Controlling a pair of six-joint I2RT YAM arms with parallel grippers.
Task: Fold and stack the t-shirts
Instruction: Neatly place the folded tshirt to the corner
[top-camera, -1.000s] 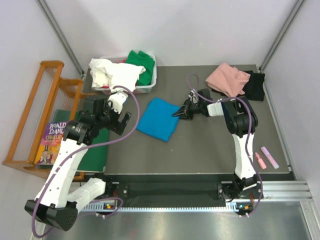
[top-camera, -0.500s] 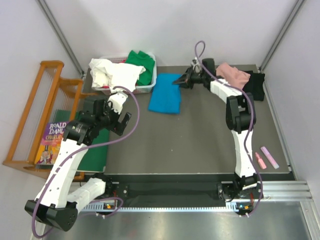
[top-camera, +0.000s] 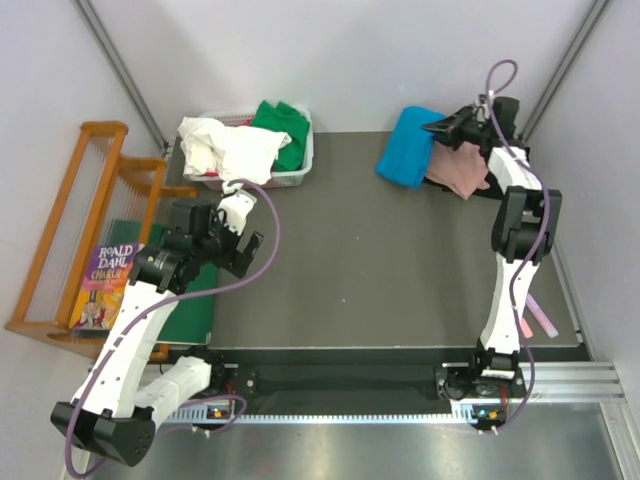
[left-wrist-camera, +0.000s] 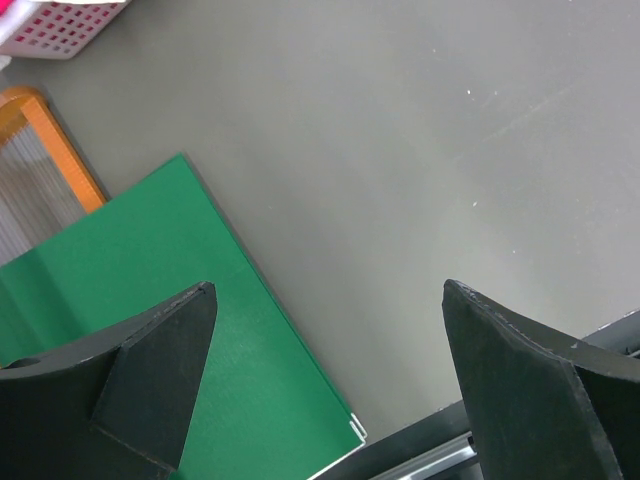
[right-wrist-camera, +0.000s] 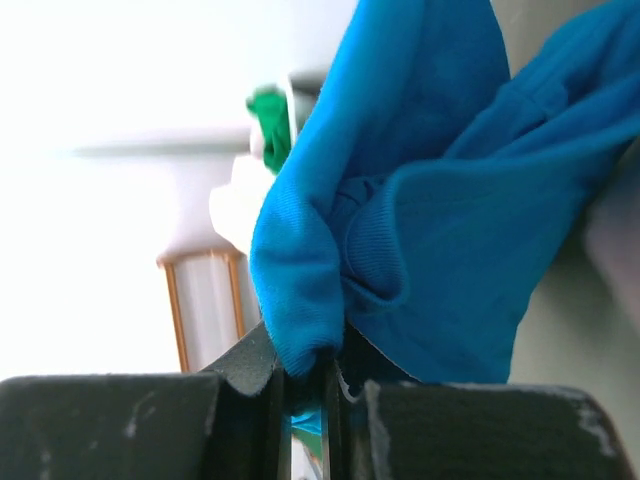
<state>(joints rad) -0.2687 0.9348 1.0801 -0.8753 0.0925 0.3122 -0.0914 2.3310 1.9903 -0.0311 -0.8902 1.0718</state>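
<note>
The blue t-shirt (top-camera: 405, 150) hangs past the pink t-shirt toward the basket. My right gripper should bring it back over the pink t-shirt (top-camera: 460, 172) before laying it down.
My right gripper (top-camera: 436, 127) is shut on a fold of the bright blue t-shirt (top-camera: 406, 148), which hangs at the table's far right beside the pink t-shirt (top-camera: 462, 170). The black t-shirt (top-camera: 517, 160) peeks out behind the arm. In the right wrist view the blue cloth (right-wrist-camera: 440, 200) is pinched between the fingers (right-wrist-camera: 250, 372) of the gripper (right-wrist-camera: 306, 385). White (top-camera: 225, 147) and green (top-camera: 282, 124) t-shirts fill the basket (top-camera: 290, 178). My left gripper (top-camera: 247, 247) stands open over the table's left side, empty (left-wrist-camera: 325, 330).
The stiff dark green board (left-wrist-camera: 170, 330) lies at the table's left edge below the left gripper. A wooden rack (top-camera: 75, 215) and a book (top-camera: 102, 283) stand on the table at left. Pink markers (top-camera: 545, 315) lie at the right front.
My right arm has carried the blue t-shirt from the table's middle to the far right corner, lifting it over the pink t-shirt. The left arm has barely moved.
</note>
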